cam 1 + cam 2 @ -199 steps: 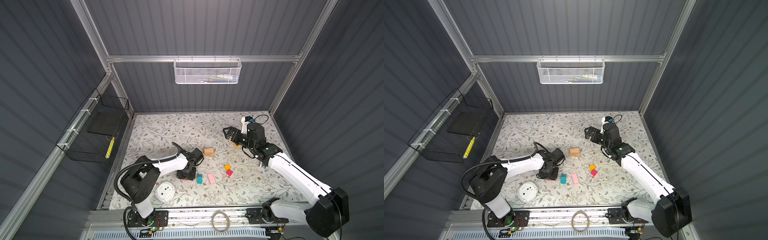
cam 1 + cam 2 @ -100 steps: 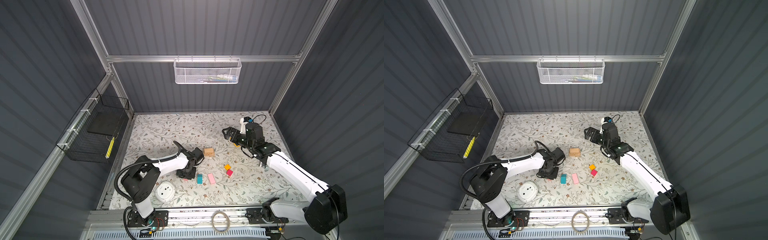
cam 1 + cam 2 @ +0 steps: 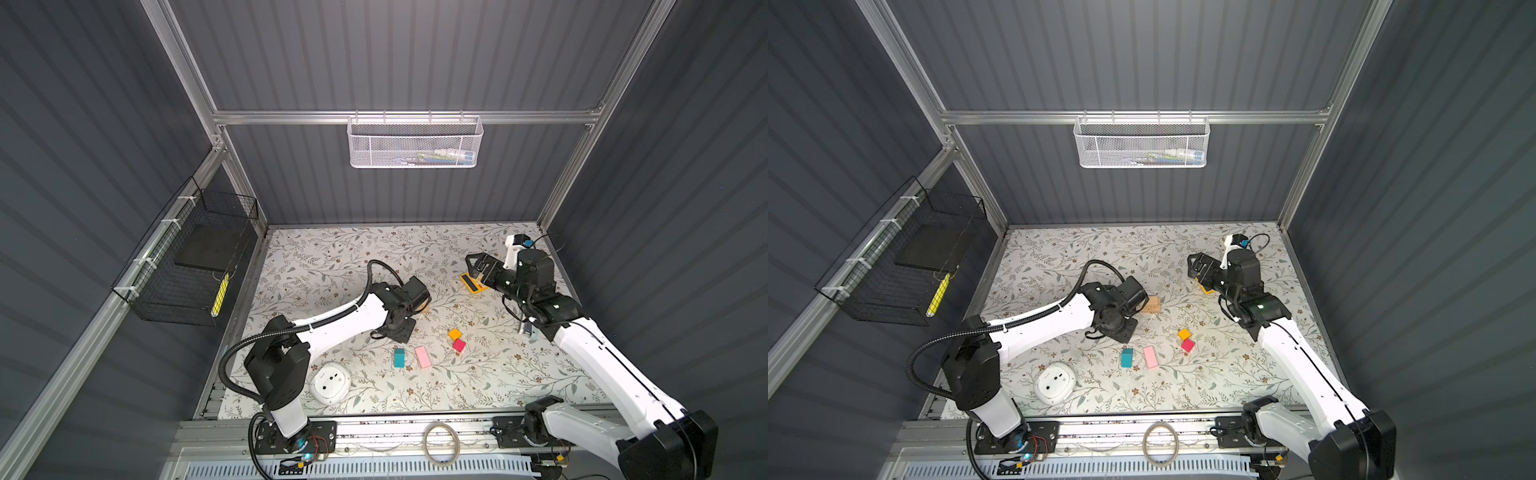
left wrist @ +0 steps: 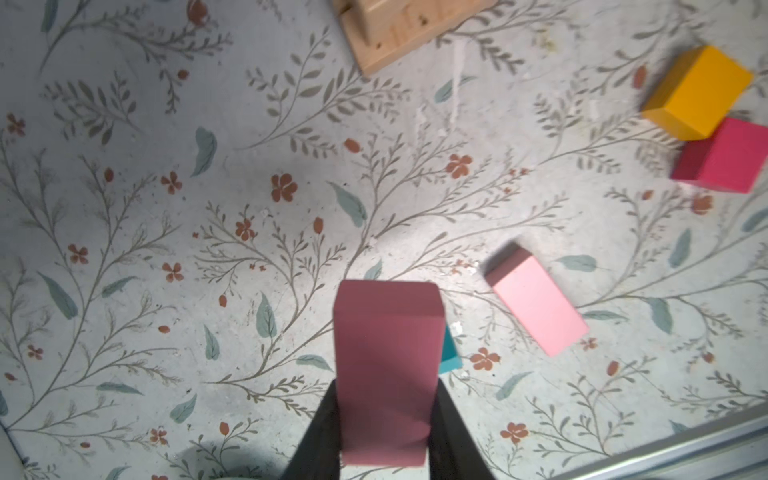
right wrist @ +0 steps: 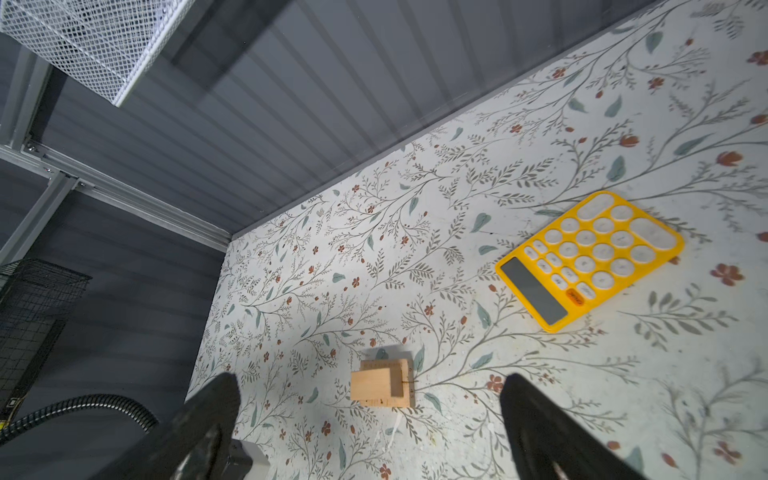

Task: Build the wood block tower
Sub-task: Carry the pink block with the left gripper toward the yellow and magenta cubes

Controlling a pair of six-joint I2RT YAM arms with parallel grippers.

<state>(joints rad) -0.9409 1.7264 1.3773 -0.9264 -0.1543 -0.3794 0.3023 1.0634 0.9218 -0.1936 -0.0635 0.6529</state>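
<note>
The mat (image 3: 479, 336) past the magenta-red cube is open for the held pink slab (image 4: 389, 352). My left gripper should keep carrying the slab there until it rests flat.
My left gripper (image 4: 386, 432) is shut on a pink slab (image 4: 388, 374) and holds it above the mat; in both top views this gripper (image 3: 398, 330) (image 3: 1121, 330) hides the slab. Beneath it lie a teal block (image 3: 399, 357) and a second pink slab (image 3: 423, 357). To their right an orange cube (image 3: 454, 333) touches a magenta-red cube (image 3: 459, 345). A small stack of tan wood blocks (image 3: 1151, 305) (image 5: 382, 384) stands just behind the left wrist. My right gripper (image 3: 473, 266) (image 5: 370, 419) hangs open and empty over the back right of the mat, facing the tan stack.
A yellow calculator (image 3: 471, 284) (image 5: 590, 257) lies under the right gripper. A white round device (image 3: 331, 382) sits at the front left. A black wire basket (image 3: 195, 266) hangs on the left wall and a white mesh basket (image 3: 415, 143) on the back rail.
The left gripper has finished closing on the pink slab and has risen with it, shifting right toward the tan stack. The right arm drew back slightly.
</note>
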